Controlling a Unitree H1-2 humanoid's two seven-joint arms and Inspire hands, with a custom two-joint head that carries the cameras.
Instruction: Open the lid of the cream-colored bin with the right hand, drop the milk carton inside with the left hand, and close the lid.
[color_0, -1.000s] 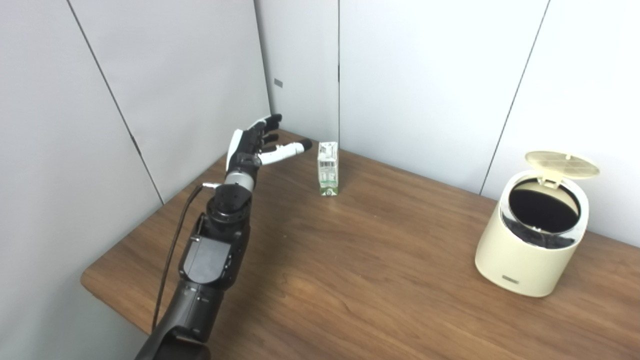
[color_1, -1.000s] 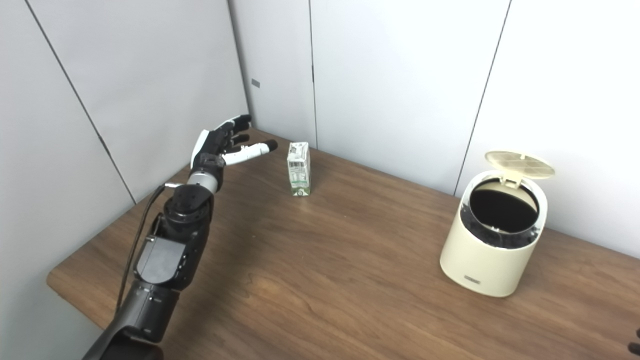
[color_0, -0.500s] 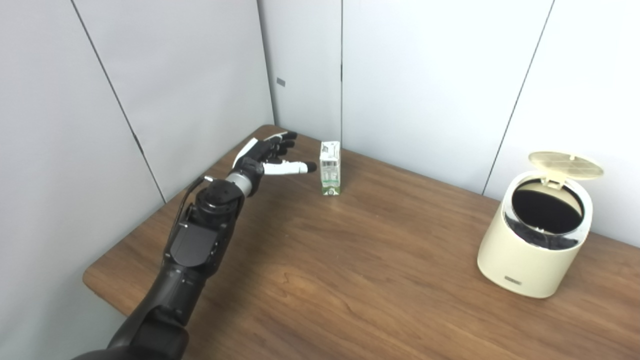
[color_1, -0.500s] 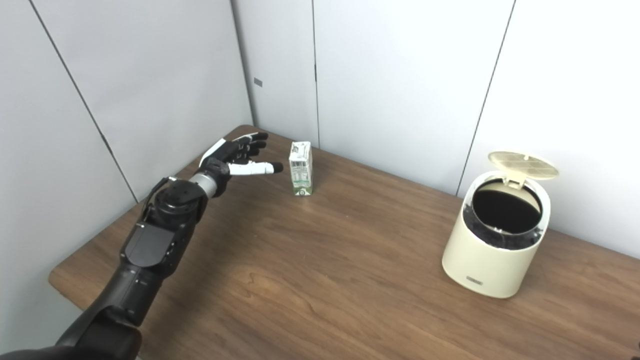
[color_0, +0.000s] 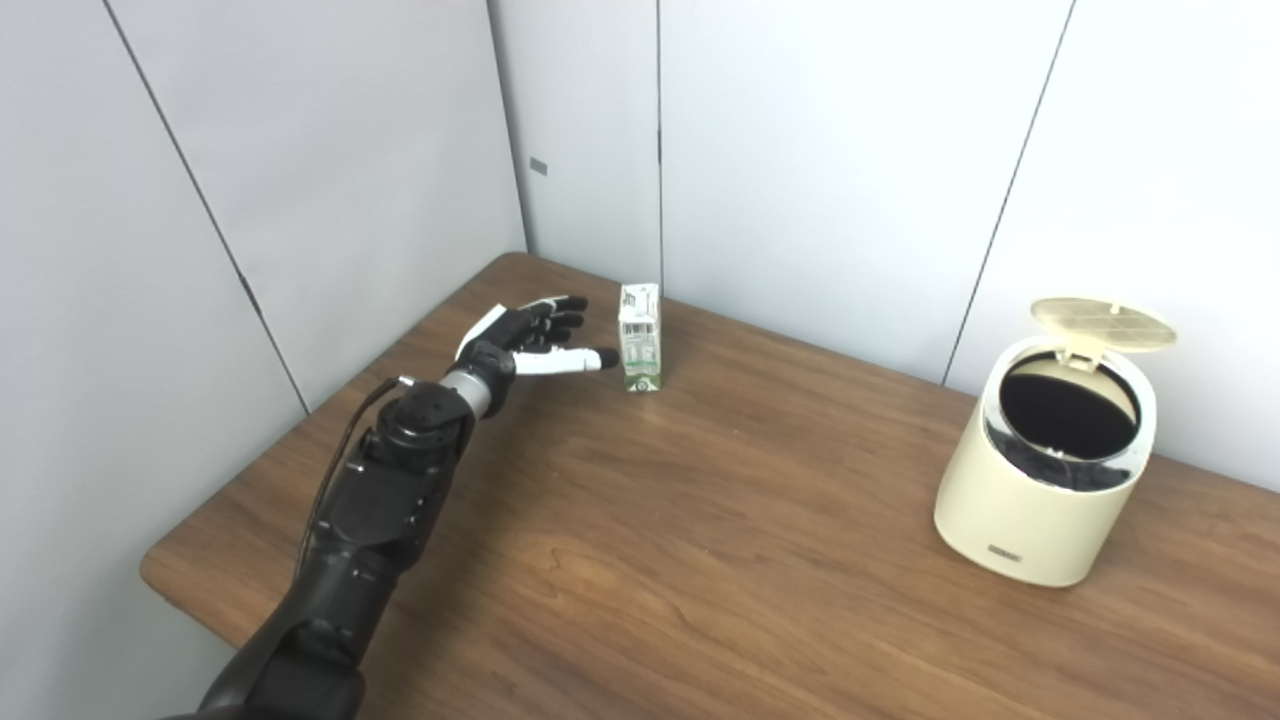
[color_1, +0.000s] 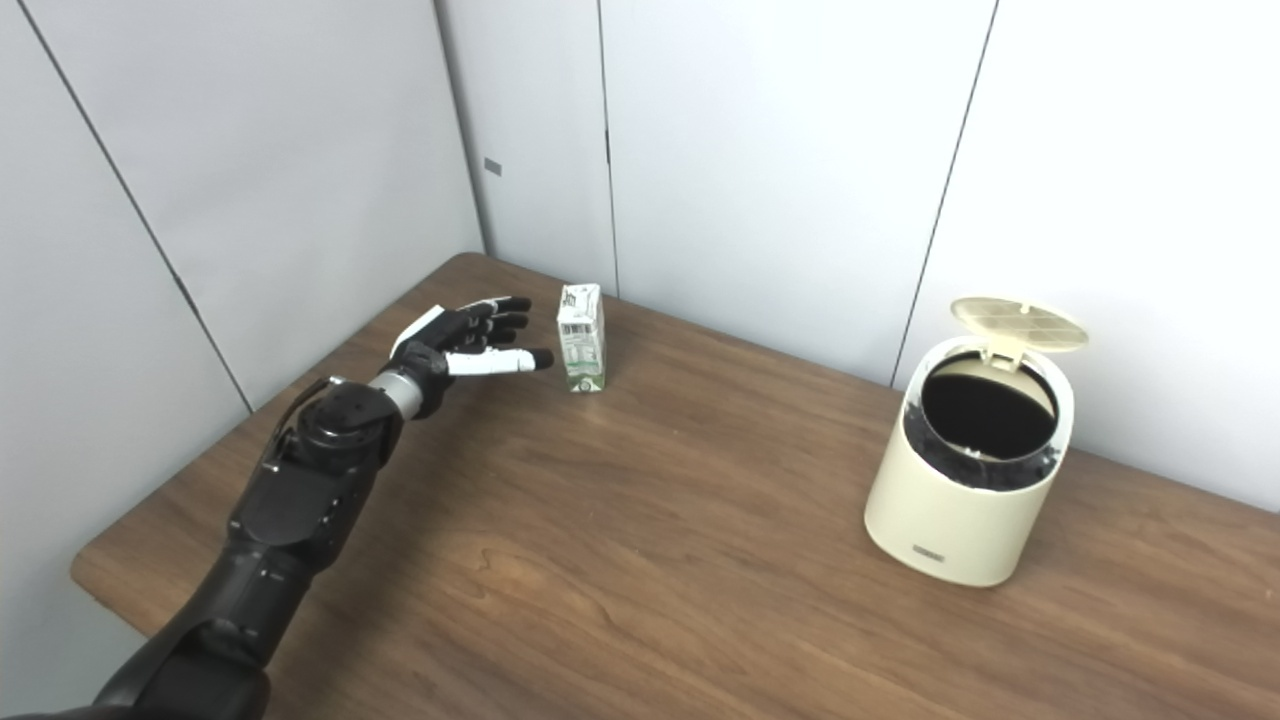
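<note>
The milk carton (color_0: 641, 338) is tall and narrower than the bin's dark opening (color_0: 1068, 410). The carton will slide through and lean inside when I drop it.
A small white and green milk carton (color_0: 639, 336) stands upright near the table's far left corner. My left hand (color_0: 527, 338) hovers just left of it, open, fingers spread and pointing at the carton with a narrow gap between. The cream-colored bin (color_0: 1052, 460) stands at the right of the table with its round lid (color_0: 1103, 324) tipped up at the back and its dark inside showing. My right hand is out of both views.
The wooden table (color_0: 720, 560) has a rounded front left corner close to my left arm. Grey wall panels (color_0: 330, 170) close in the table's left and back sides, right behind the carton and the bin.
My left hand has come down from above the table to carton height and reached closer to the carton. The camera has shifted slightly.
</note>
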